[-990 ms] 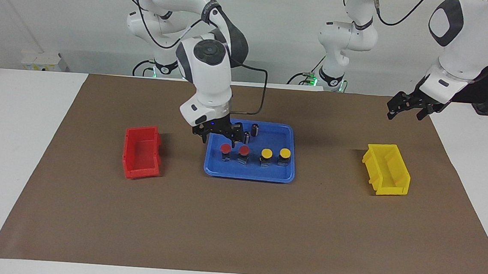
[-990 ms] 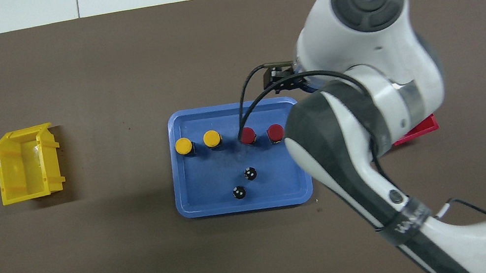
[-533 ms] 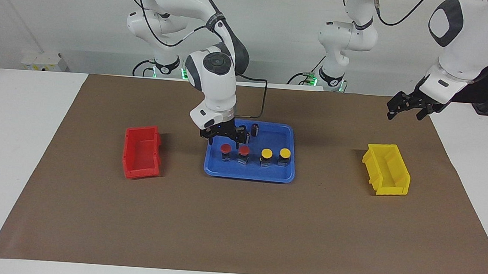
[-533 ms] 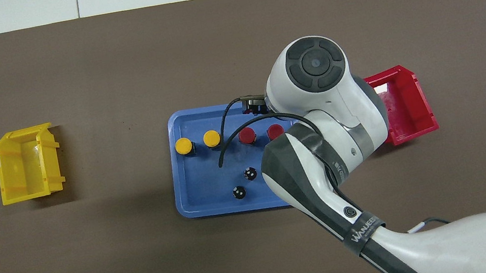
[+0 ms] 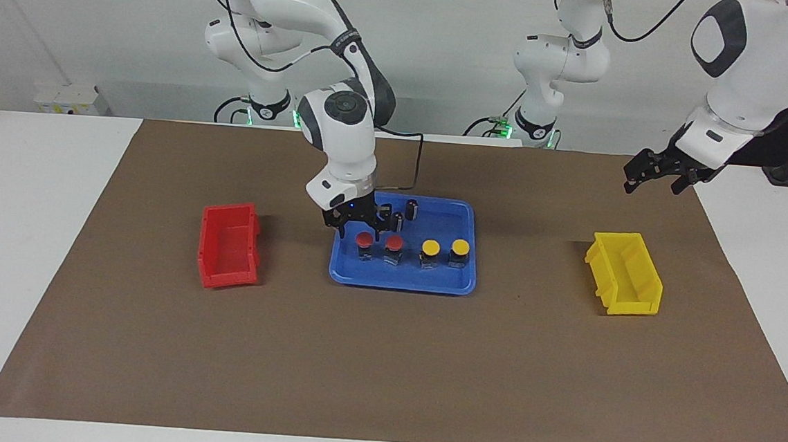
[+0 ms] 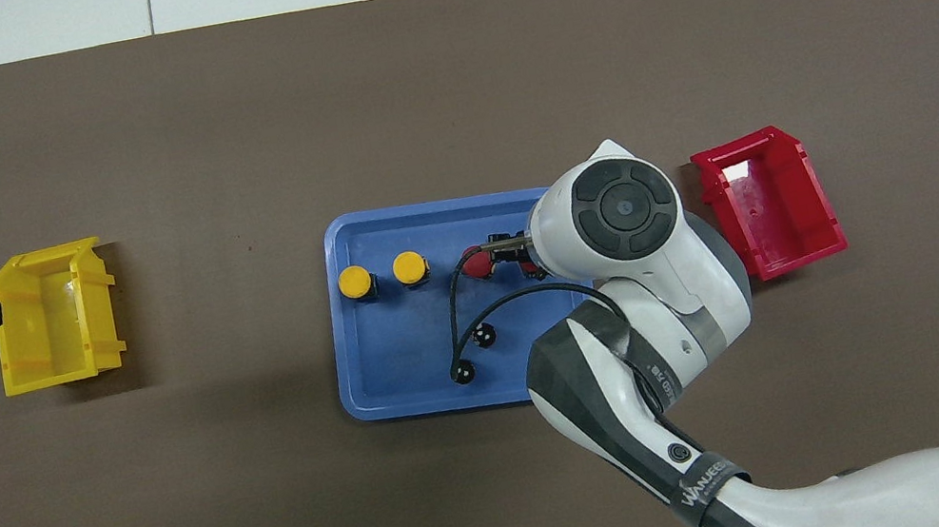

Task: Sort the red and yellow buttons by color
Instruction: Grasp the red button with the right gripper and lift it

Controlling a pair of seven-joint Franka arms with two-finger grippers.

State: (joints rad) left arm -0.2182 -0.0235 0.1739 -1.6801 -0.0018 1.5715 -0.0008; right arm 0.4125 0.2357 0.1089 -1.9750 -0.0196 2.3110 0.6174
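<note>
I expect the yellow button (image 6: 355, 282) to come up whole, cap and body together, when I lift it, because a black body (image 6: 372, 291) shows under the yellow cap.
Four buttons stand in a row in the blue tray (image 5: 401, 282): two red buttons (image 5: 363, 240) (image 5: 394, 242) toward the right arm's end, two yellow buttons (image 5: 429, 248) (image 5: 460, 246) toward the left arm's end. My right gripper (image 5: 359, 231) is open, low over the end red button, a finger on each side of it. In the overhead view the right wrist hides that button; the other red button (image 6: 477, 263) and both yellow buttons (image 6: 354, 282) (image 6: 409, 266) show. My left gripper (image 5: 653, 178) is open and empty, waiting in the air near the yellow bin.
A red bin (image 5: 228, 245) stands on the brown mat toward the right arm's end, a yellow bin (image 5: 625, 272) toward the left arm's end. Two dark capless cylinders (image 6: 484, 335) (image 6: 463, 372) stand in the tray, nearer to the robots than the buttons.
My right arm has drawn its wrist in and lowered the gripper over the end red button. The red bin is uncovered in the overhead view. The left arm has not moved.
</note>
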